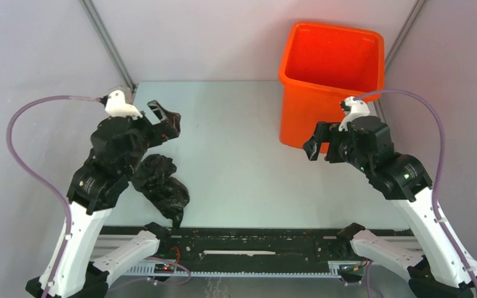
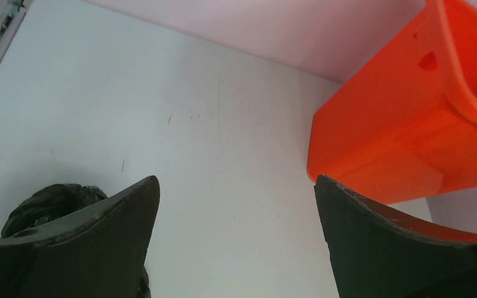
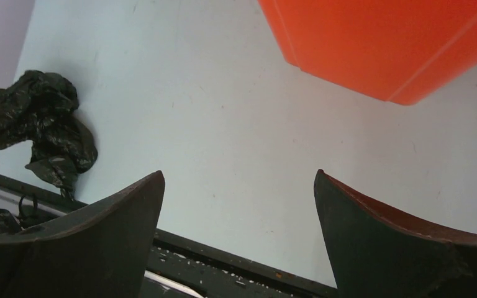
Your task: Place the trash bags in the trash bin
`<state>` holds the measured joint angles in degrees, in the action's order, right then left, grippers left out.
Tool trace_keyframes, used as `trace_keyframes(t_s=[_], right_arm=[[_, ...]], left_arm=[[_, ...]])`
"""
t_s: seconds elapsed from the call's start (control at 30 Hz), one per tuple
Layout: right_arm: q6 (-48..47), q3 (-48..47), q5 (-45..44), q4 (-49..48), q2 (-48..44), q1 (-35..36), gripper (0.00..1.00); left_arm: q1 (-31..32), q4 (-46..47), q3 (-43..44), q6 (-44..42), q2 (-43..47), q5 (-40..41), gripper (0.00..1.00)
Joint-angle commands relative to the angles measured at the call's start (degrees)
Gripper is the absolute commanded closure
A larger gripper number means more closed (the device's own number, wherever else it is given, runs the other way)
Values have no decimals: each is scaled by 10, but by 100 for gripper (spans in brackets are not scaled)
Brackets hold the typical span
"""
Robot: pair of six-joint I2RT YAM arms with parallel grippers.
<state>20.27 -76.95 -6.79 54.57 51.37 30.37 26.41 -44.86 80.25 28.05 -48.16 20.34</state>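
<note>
The black trash bag's far end [image 1: 159, 162] lies free near my open left gripper, so I keep moving toward the bag [image 1: 154, 174] until my fingers close on it.
A crumpled glossy black trash bag [image 1: 161, 186] lies on the table at the near left, beside my left arm; it also shows in the right wrist view [image 3: 40, 124] and partly in the left wrist view [image 2: 53, 202]. The tall orange trash bin [image 1: 330, 77] stands at the far right; its wall shows in the left wrist view [image 2: 404, 143] and the right wrist view [image 3: 379, 43]. My left gripper [image 1: 166, 119] is open and empty, above the table beyond the bag. My right gripper [image 1: 315, 141] is open and empty, just in front of the bin's near wall.
A black rail [image 1: 254, 245] runs along the table's near edge between the arm bases. Grey enclosure walls and metal corner posts [image 1: 109, 43] stand behind the table. Purple cables loop from both wrists.
</note>
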Motion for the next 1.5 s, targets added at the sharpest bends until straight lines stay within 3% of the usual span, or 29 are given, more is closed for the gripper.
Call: trace_keyframes(t_s=[0.0, 0.4, 0.6, 0.77, 0.9, 1.03, 1.07, 1.2, 1.27, 1.33, 1.47], right_arm=[[19, 5, -43, -7, 7, 27, 1], [7, 21, 8, -26, 41, 49, 0], [-1, 29, 81, -50, 37, 31, 0], [16, 29, 150, -45, 55, 1, 0], [33, 29, 174, -41, 70, -9, 0], [40, 29, 195, -38, 90, -10, 0], [41, 29, 196, -37, 96, -10, 0], [47, 29, 178, -35, 111, -12, 0], [57, 29, 164, -37, 119, -12, 0], [68, 29, 163, -45, 127, -12, 0], [90, 28, 167, -65, 139, -12, 1]], left_arm=[[13, 3, -25, 14, -12, 24, 0], [-54, -56, -111, 54, 6, 52, 0], [-193, -143, -141, 58, -3, 81, 0], [-245, -167, -191, 73, -24, 91, 0], [-253, -149, -256, 95, -65, 53, 0], [-255, -80, -293, 60, -113, 9, 2], [-256, -68, -294, 45, -130, -13, 8], [-254, -13, -283, 3, -173, -179, 57], [-249, 33, -282, 18, -172, -270, 76], [-229, 81, -274, 45, -169, -338, 87], [-158, 176, -237, 113, -180, -452, 99]])
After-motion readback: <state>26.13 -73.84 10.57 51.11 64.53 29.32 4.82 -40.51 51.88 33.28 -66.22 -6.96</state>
